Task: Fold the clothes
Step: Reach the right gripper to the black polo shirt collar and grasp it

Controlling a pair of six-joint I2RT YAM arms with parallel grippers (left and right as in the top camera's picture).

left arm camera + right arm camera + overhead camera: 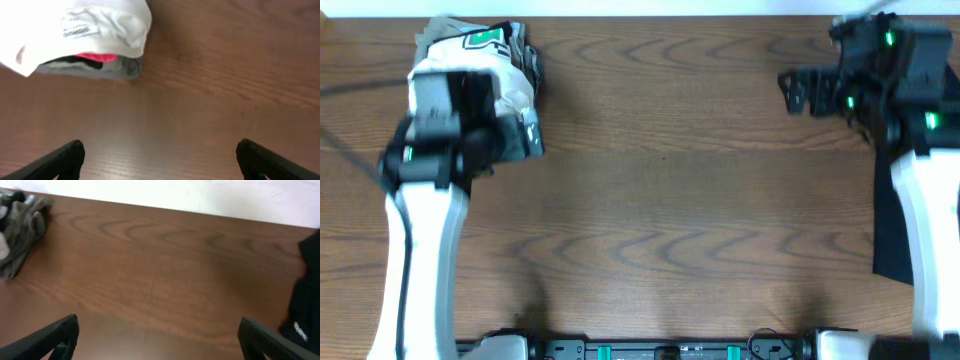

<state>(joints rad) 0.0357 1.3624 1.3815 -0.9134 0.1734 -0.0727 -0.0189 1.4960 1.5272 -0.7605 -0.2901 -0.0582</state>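
Note:
My right gripper is open, and the dark garment is well away from the folded stack (510, 85). I keep going toward its cloth (893, 222) until the fingers touch it.
A folded stack of clothes (510, 60), white on top with pink and grey beneath, lies at the table's far left. In the left wrist view the stack (95, 27) sits ahead and to the left of my left gripper (160, 160), which is open and empty over bare wood. My left arm (440, 120) covers part of the stack from above. My right gripper (790, 92) is at the far right, pointing left, open and empty (160, 340). A dark garment (890, 230) lies at the right edge beside my right arm and also shows in the right wrist view (307, 295).
The brown wooden table (670, 200) spans the view. The stack also shows far off in the right wrist view (20, 227). A white wall (200, 192) runs behind the table's far edge. The arm bases (670, 350) stand at the front edge.

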